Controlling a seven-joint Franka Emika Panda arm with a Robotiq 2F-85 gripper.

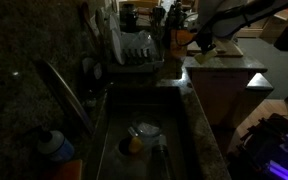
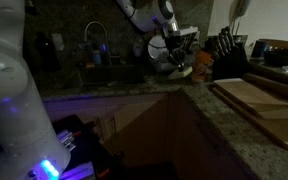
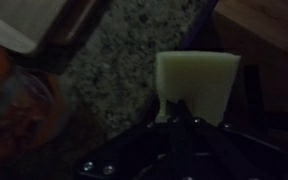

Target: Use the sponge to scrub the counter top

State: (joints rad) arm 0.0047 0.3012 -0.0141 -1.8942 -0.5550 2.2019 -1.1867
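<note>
The orange thing [image 2: 202, 67] and the cutting board are in the sponge's way, so my gripper should keep hold of the sponge and bring it back to the clear counter [image 2: 138, 86] beside the sink.
In the wrist view the sponge [image 3: 196, 80], a pale yellowish block, sticks out from between the dark fingers of my gripper [image 3: 199, 112], which is shut on it. Beneath it lies the speckled granite counter top [image 3: 124, 60]. The sponge does not touch the stone. In both exterior views the arm reaches down over the counter corner beside the sink, with the gripper [image 1: 206, 42] [image 2: 174, 62] low over the counter top [image 1: 199, 100] [image 2: 184, 88]. The sponge itself is plain to see there, a pale yellowish block at the tip of the gripper.
A sink [image 1: 174, 125] holds a round dish [image 1: 144, 130] and a yellow-orange object [image 1: 134, 144]. A dish rack [image 1: 134, 50] and faucet [image 1: 69, 90] stand behind it. A wooden cutting board [image 2: 259, 100], knife block [image 2: 227, 55] and orange thing [image 2: 201, 65] crowd the counter.
</note>
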